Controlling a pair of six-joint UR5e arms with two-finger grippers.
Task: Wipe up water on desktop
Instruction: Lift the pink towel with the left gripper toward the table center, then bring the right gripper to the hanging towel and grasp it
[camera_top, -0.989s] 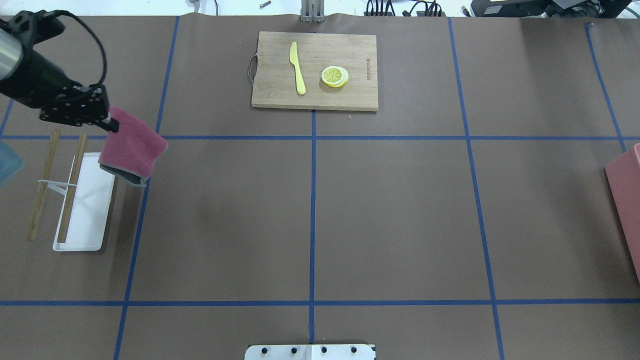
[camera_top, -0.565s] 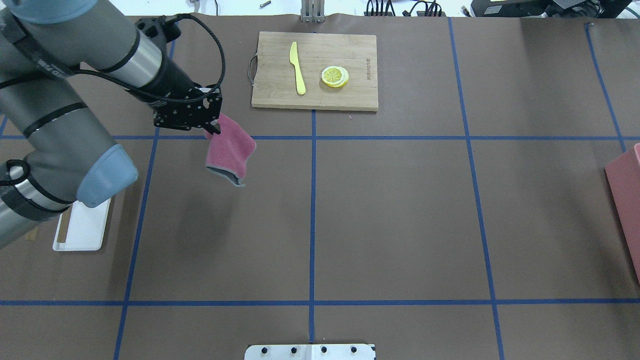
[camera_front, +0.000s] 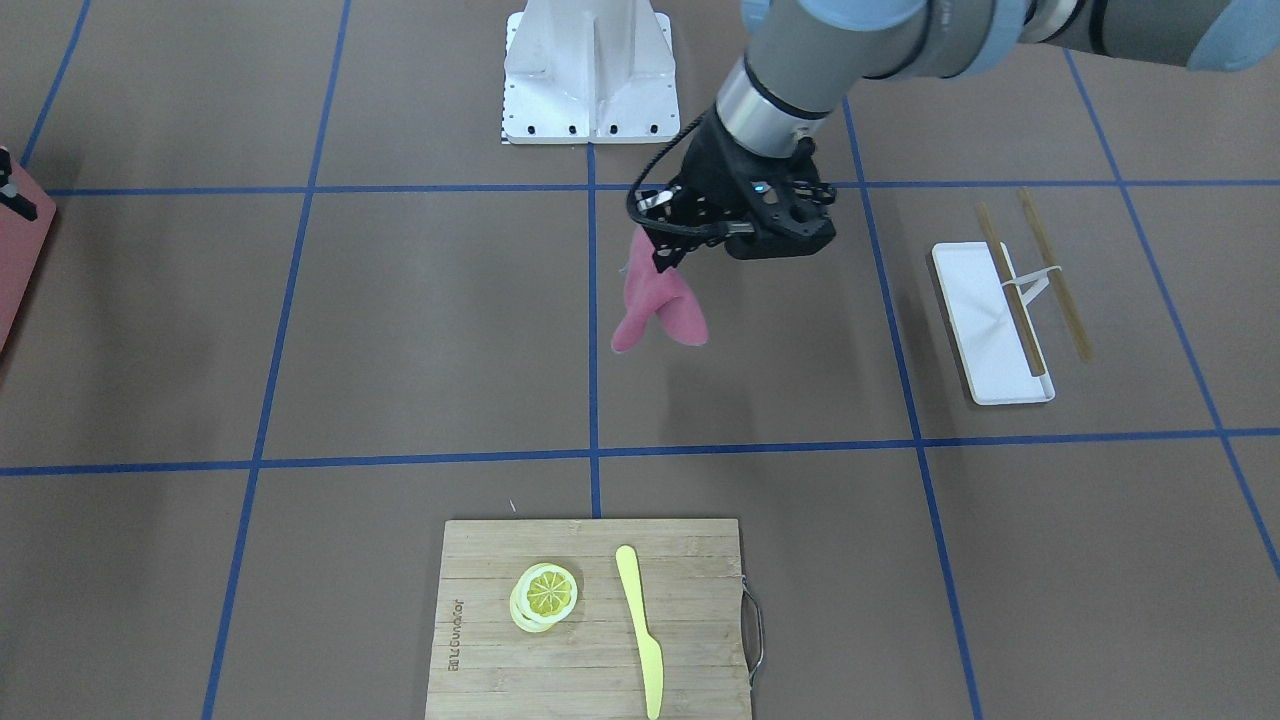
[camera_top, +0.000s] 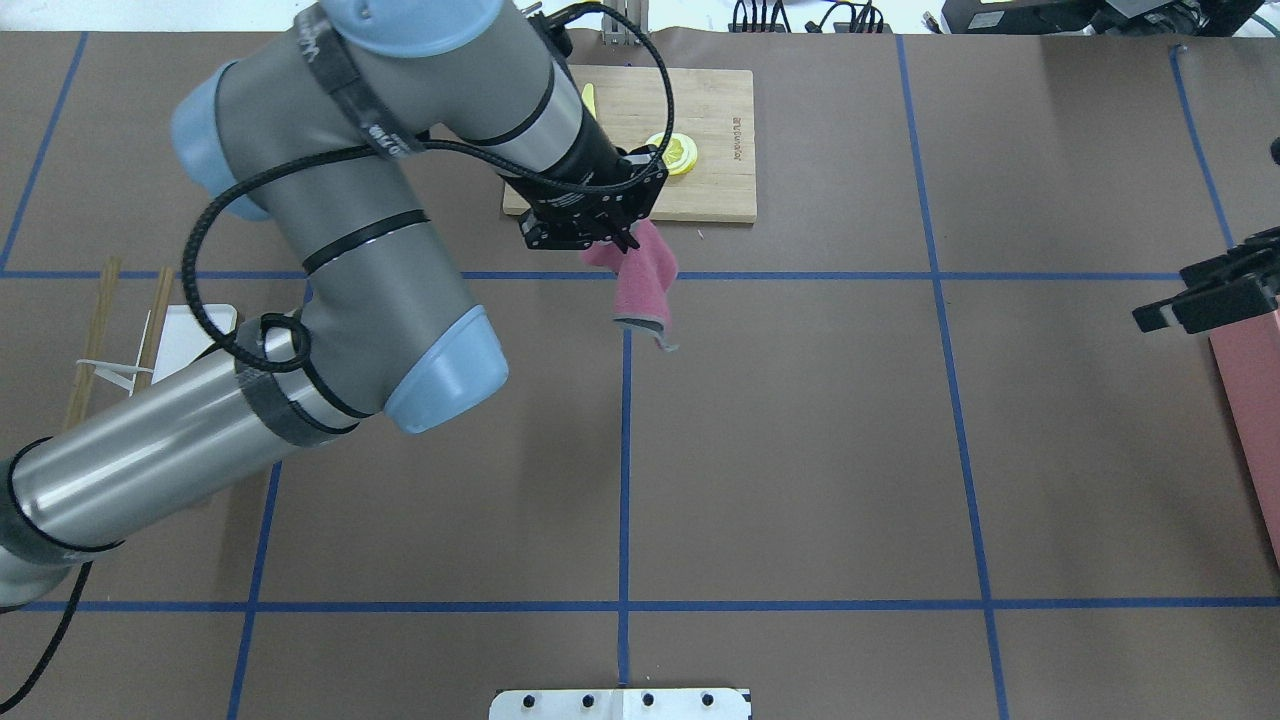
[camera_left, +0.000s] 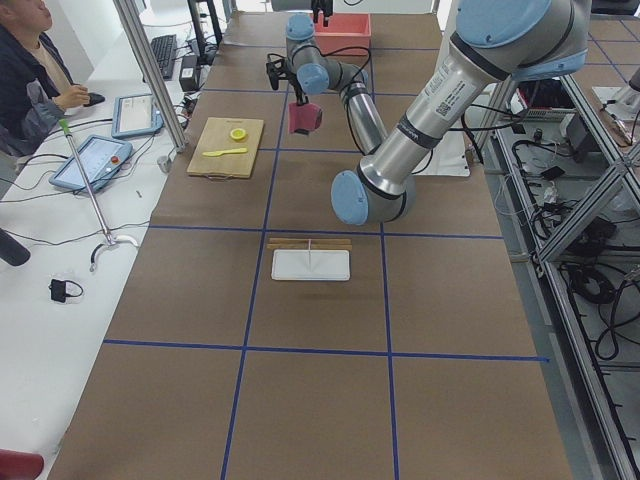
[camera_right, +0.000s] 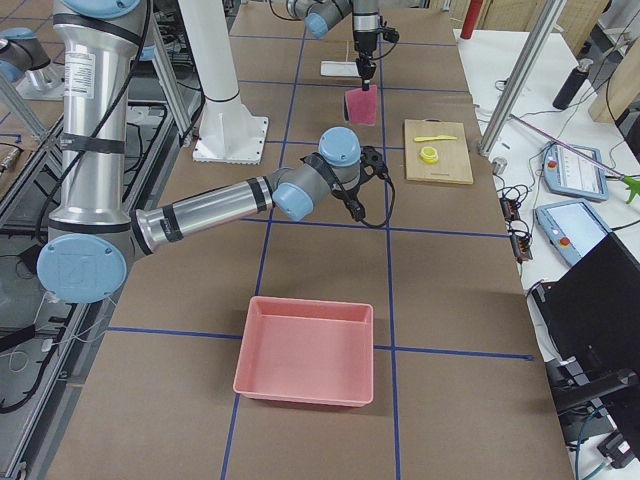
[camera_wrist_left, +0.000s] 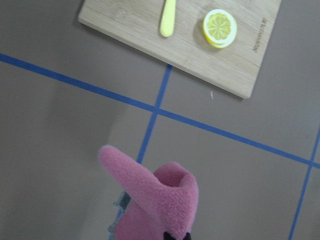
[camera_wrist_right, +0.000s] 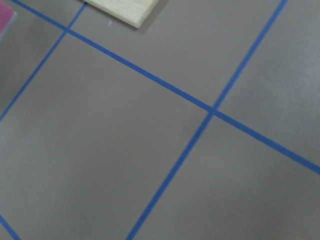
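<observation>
The pink cloth (camera_front: 654, 288) is hanging in drooping lobes (camera_front: 680, 322), so it will stay bunched up in loose folds when I take it to the pink bin.
The desktop (camera_top: 800, 450) is a matte brown surface with blue tape lines; no water shows on it. My left gripper (camera_top: 625, 240) is shut on the top of a pink cloth (camera_top: 645, 285). The cloth hangs free above the centre tape line, just on my side of the cutting board. It also shows in the front view (camera_front: 655, 305) under the gripper (camera_front: 660, 255), and in the left wrist view (camera_wrist_left: 155, 200). My right gripper (camera_top: 1165, 295) reaches in at the right edge, high over the desktop, its two fingers apart and empty.
A bamboo cutting board (camera_front: 590, 620) with a lemon slice (camera_front: 548, 592) and a yellow knife (camera_front: 640, 625) lies at the far middle. A white rack (camera_front: 990, 320) with two wooden bars sits on my left. A pink bin (camera_right: 305, 350) stands on my right.
My left arm has swept to the right, carrying the cloth from beside the white rack to the centre line near the cutting board. The right gripper has come into view at the right edge.
</observation>
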